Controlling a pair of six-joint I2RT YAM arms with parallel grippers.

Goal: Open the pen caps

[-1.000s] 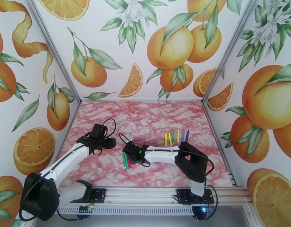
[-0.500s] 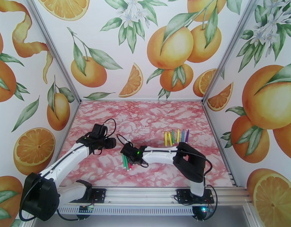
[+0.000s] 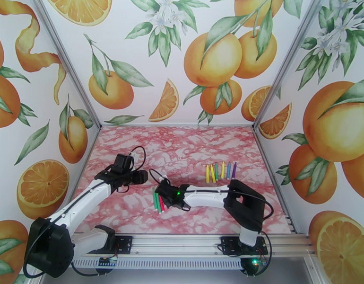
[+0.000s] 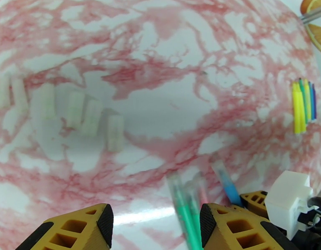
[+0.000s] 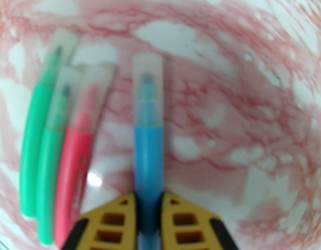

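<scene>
The blue pen's body is in my right gripper and the translucent cap is free, so my left gripper should keep moving toward the cap and close there.
In the right wrist view my right gripper (image 5: 149, 223) is shut on a blue pen (image 5: 148, 159), whose translucent cap (image 5: 147, 86) points away from me. To its left two green pens (image 5: 35, 142) and a red pen (image 5: 75, 171) lie on the table, capped. From above, the right gripper (image 3: 162, 190) sits over that cluster of pens (image 3: 158, 203). My left gripper (image 3: 141, 176) hovers just to its left, open and empty, fingers (image 4: 73, 228) spread. It looks at the blue pen (image 4: 227, 186). A row of several more pens (image 3: 220, 171) lies to the right.
Several loose translucent caps (image 4: 79, 111) lie in a row on the pink marbled table (image 3: 182, 147), in the left part of the left wrist view. Printed orange-pattern walls close in the table on three sides. A metal rail (image 3: 191, 242) runs along the near edge.
My left gripper has edged right, toward the right gripper. The right arm's elbow has shifted slightly right while its gripper stays over the pen cluster.
</scene>
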